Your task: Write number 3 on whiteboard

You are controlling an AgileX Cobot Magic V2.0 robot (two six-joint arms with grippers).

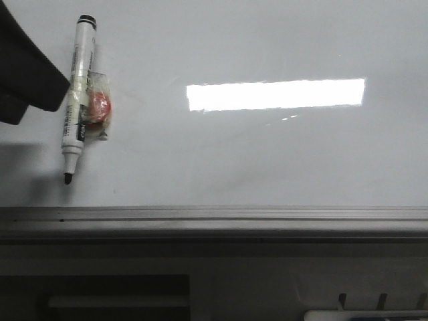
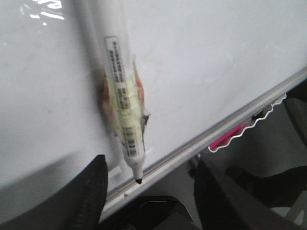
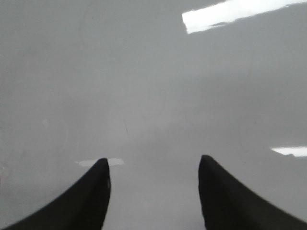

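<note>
My left gripper keeps moving in, with its open fingers on both sides of the white marker's lower body (image 1: 73,131), and closes just above the dark tip (image 1: 71,151).
The whiteboard (image 1: 267,160) fills the front view; no drawn line or number 3 shows on it. A white marker (image 1: 77,100) with a bare dark tip pointing down is stuck to the board at the left with tape and a red disc (image 1: 99,107). My left gripper (image 1: 40,87) is a dark shape just left of the marker. In the left wrist view it (image 2: 151,160) is open, with the marker (image 2: 123,100) ahead between the fingers, not gripped. My right gripper (image 3: 153,159) is open and empty over bare board (image 3: 144,72); the front view does not show it.
A bright white rectangular glare (image 1: 275,94) lies on the board's middle right. A dark grey ridged ledge (image 1: 214,224) runs along the board's lower edge. In the left wrist view a wavy-edged white tray with something pink (image 2: 230,135) sits below the board's rim.
</note>
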